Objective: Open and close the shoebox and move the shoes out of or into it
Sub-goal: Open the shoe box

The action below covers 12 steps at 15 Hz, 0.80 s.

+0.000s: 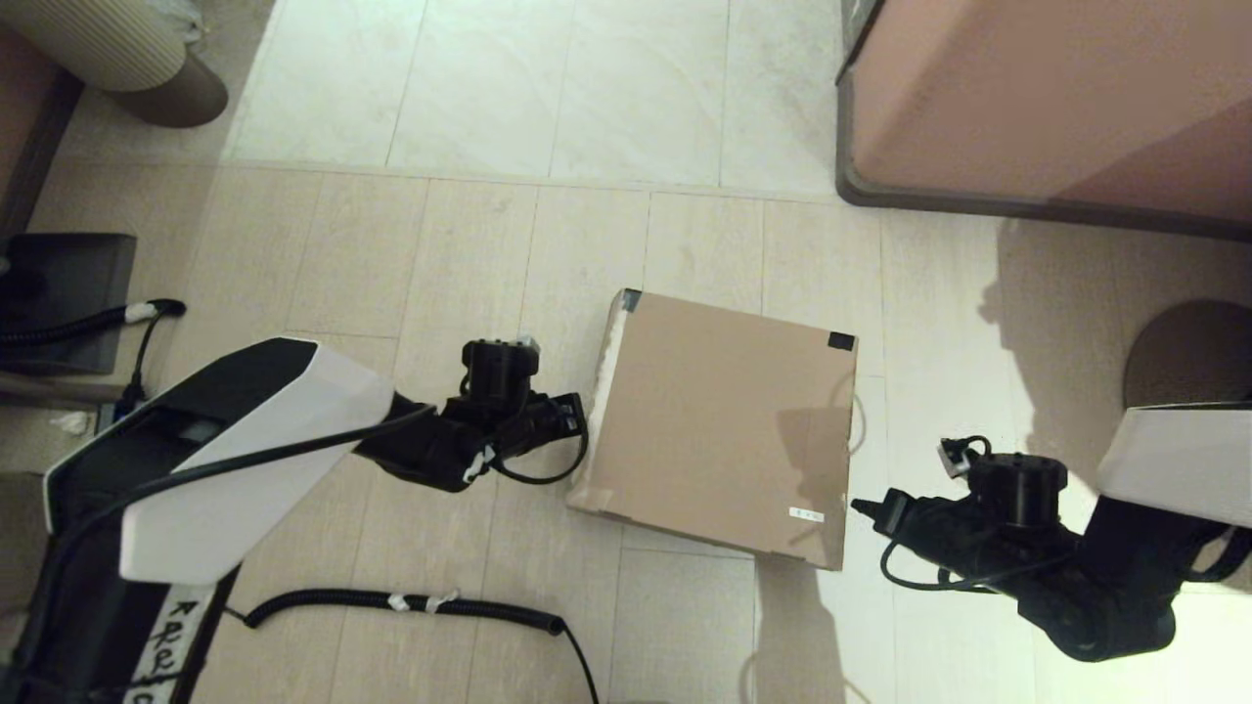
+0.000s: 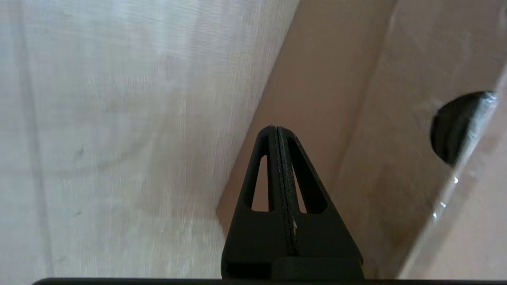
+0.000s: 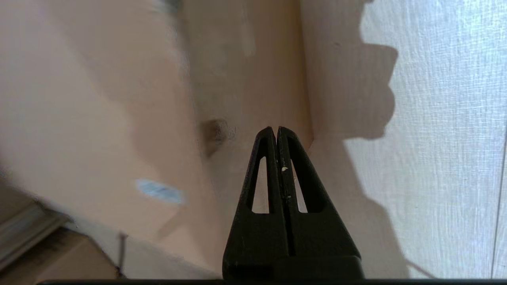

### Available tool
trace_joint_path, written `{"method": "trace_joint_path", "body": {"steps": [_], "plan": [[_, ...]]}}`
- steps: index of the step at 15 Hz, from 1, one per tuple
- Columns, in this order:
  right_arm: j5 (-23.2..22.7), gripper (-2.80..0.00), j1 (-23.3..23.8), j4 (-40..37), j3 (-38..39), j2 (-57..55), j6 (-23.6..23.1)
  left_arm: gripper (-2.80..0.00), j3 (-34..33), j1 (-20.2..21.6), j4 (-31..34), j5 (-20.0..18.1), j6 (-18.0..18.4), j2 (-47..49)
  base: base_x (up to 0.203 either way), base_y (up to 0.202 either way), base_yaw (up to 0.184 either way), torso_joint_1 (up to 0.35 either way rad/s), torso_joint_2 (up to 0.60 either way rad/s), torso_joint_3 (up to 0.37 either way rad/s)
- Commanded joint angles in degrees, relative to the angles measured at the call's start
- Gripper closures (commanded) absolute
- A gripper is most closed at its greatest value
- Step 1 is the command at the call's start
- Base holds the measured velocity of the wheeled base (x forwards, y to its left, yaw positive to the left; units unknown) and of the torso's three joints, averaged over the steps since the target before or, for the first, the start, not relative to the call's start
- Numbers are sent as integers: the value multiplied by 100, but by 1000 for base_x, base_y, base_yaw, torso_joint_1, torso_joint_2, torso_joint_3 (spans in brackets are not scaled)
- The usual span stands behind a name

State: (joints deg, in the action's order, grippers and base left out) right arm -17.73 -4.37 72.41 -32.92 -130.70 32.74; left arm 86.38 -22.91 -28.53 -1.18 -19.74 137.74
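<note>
The closed fingers of my right gripper are low at the shoebox's side (image 1: 847, 499), under the edge of the lid. I should lift them so they can push the lid's near corner (image 1: 832, 561) up.
The shoebox (image 1: 722, 425), plain brown cardboard with its flap lid down, sits on the floor in the middle of the head view, black tape on two far corners and a small white sticker (image 1: 806, 513) near its front right. My left gripper (image 1: 579, 413) is shut and empty at the box's left side; the left wrist view shows its tips (image 2: 276, 128) against the side wall (image 2: 356, 138). My right gripper (image 1: 859, 506) is shut and empty just off the box's front right corner; its tips (image 3: 276, 128) point at the box side (image 3: 245, 87). No shoes are visible.
A pinkish wall with a dark skirting (image 1: 1056, 98) stands at the back right. A black coiled cable (image 1: 411, 603) lies on the floor in front of the box, left of centre. A ribbed beige column (image 1: 127, 54) is at the far left, dark equipment (image 1: 59, 303) beside it.
</note>
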Motion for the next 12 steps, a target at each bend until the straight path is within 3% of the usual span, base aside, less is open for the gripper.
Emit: {"method": "trace_joint_path", "body": {"steps": [1, 5, 8, 10, 12], "plan": [[118, 0, -133, 49, -236, -477, 4, 0, 232, -28, -7, 2, -13, 242, 0, 0, 0, 0, 0, 0], [412, 0, -325, 30, -545, -878, -230, 0, 476, -30, 23, 4, -13, 411, 0, 0, 0, 0, 0, 0], [383, 0, -406, -5, -575, -706, -104, 0, 470, -39, 8, -5, -27, 380, 0, 0, 0, 0, 0, 0], [232, 0, -405, -227, -550, -332, 247, 0, 424, -46, 7, -5, -142, 249, 0, 0, 0, 0, 0, 0], [-387, 0, -361, -363, -510, 73, 895, 0, 423, -82, 14, -13, -188, 139, 0, 0, 0, 0, 0, 0]]}}
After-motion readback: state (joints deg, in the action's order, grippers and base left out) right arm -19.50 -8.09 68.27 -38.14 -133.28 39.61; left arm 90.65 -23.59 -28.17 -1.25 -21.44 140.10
